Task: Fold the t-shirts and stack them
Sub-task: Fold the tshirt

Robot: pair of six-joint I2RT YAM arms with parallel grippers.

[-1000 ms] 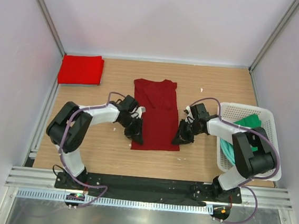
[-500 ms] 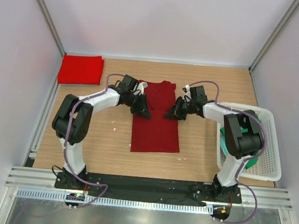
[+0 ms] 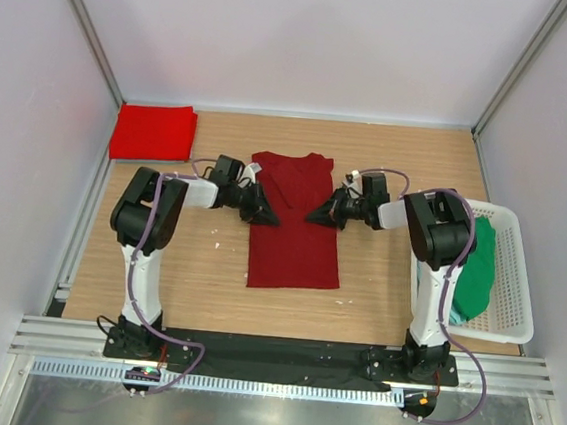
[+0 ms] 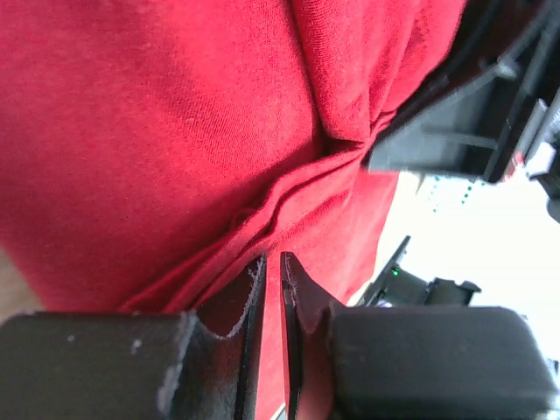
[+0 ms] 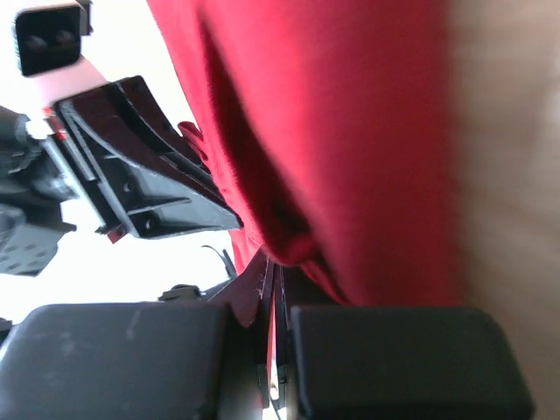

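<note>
Creases ridge up in the maroon t-shirt at my grippers' fingers, so I should sweep both shut grippers down to the t-shirt's near hem before taking its corners.
The dark maroon t-shirt lies flat mid-table as a long narrow strip, collar at the far end. My left gripper is low at its left edge, jaws nearly closed with nothing held between them and the maroon cloth beneath, as the left wrist view shows. My right gripper is at the shirt's right edge, shut on the cloth in the right wrist view. The two grippers face each other across the upper half. The brighter red t-shirt lies folded at the far left. A green t-shirt sits in the basket. A bit of teal cloth shows there too.
A white plastic basket stands at the right edge of the wooden table. Grey walls close in the left, far and right sides. A metal rail runs along the near edge by the arm bases.
Both grippers moved from the shirt's lower sides up to its upper half and are still low at its edges. The maroon shirt's outline has hardly changed.
</note>
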